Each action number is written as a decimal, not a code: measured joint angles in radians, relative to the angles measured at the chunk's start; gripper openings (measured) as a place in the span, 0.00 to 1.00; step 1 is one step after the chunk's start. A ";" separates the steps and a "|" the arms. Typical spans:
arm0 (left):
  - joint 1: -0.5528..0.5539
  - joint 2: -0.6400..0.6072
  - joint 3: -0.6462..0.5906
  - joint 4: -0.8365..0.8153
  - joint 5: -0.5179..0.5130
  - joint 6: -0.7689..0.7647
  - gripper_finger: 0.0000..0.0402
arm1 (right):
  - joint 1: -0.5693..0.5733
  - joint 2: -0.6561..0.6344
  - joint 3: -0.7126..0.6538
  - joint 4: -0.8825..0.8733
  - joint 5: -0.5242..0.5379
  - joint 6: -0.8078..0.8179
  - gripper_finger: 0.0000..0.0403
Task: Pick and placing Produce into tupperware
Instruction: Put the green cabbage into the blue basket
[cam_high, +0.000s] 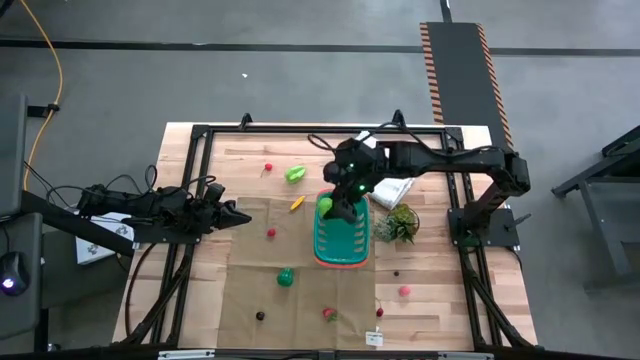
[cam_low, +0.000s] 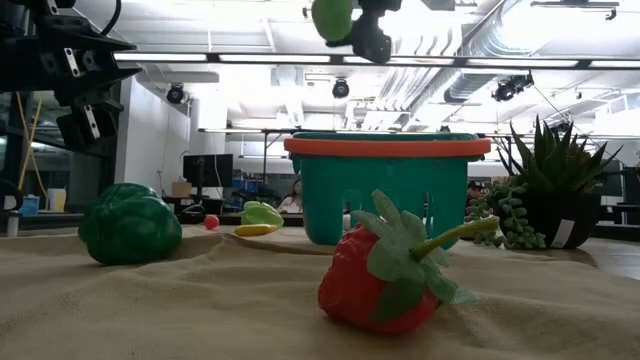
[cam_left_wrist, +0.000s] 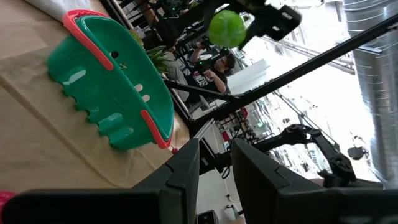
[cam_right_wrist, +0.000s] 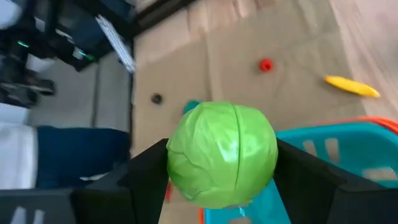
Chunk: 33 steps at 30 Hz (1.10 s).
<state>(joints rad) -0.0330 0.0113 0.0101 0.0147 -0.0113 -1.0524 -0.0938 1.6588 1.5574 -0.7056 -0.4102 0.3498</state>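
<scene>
The round cabbage piece (cam_high: 324, 205) is hanging by the basket's rim in my tilted right gripper. Next, I pull back, point straight down and lower the piece into the basket's middle (cam_high: 341, 239).
My right gripper (cam_high: 333, 206) is shut on a round light-green cabbage piece (cam_right_wrist: 221, 152), which hangs high in the low view (cam_low: 333, 18), over the far end of the teal basket (cam_high: 342, 243). The basket stands on the brown cloth (cam_low: 385, 185). My left gripper (cam_high: 236, 215) waits left of the basket, its fingers (cam_left_wrist: 186, 171) a little apart and holding nothing. Loose produce lies around: a leafy green piece (cam_high: 295, 174), a yellow-orange piece (cam_high: 296, 204), a dark green pepper (cam_high: 286, 277) and a strawberry (cam_low: 385, 270). My right gripper pinches the round cabbage piece between its two fingers (cam_right_wrist: 146, 177), one on each side of the ball at its widest part (cam_right_wrist: 180, 155). It comes from above. The piece is lifted clear, above the basket's rim (cam_right_wrist: 367, 127).
A spiky green plant (cam_high: 400, 225) and a white cloth bundle (cam_high: 392, 190) sit right of the basket. Small red berries (cam_high: 271, 232) and a dark ball (cam_high: 260, 316) lie on the cloth. A black frame (cam_high: 200, 135) borders the table. People show in the room behind.
</scene>
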 joint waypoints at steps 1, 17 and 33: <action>0.000 0.000 0.000 0.000 0.000 0.000 0.21 | 0.004 0.000 0.000 -0.018 0.013 -0.012 0.60; 0.000 0.000 0.000 0.000 0.000 0.000 0.21 | 0.025 0.001 0.000 -0.169 0.214 -0.054 0.60; 0.000 0.000 0.000 0.000 0.000 0.000 0.21 | 0.025 0.210 0.447 -0.545 0.412 -0.252 0.60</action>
<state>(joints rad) -0.0330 0.0115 0.0097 0.0151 -0.0109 -1.0525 -0.0690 1.8686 2.0046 -1.2507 0.0019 0.0978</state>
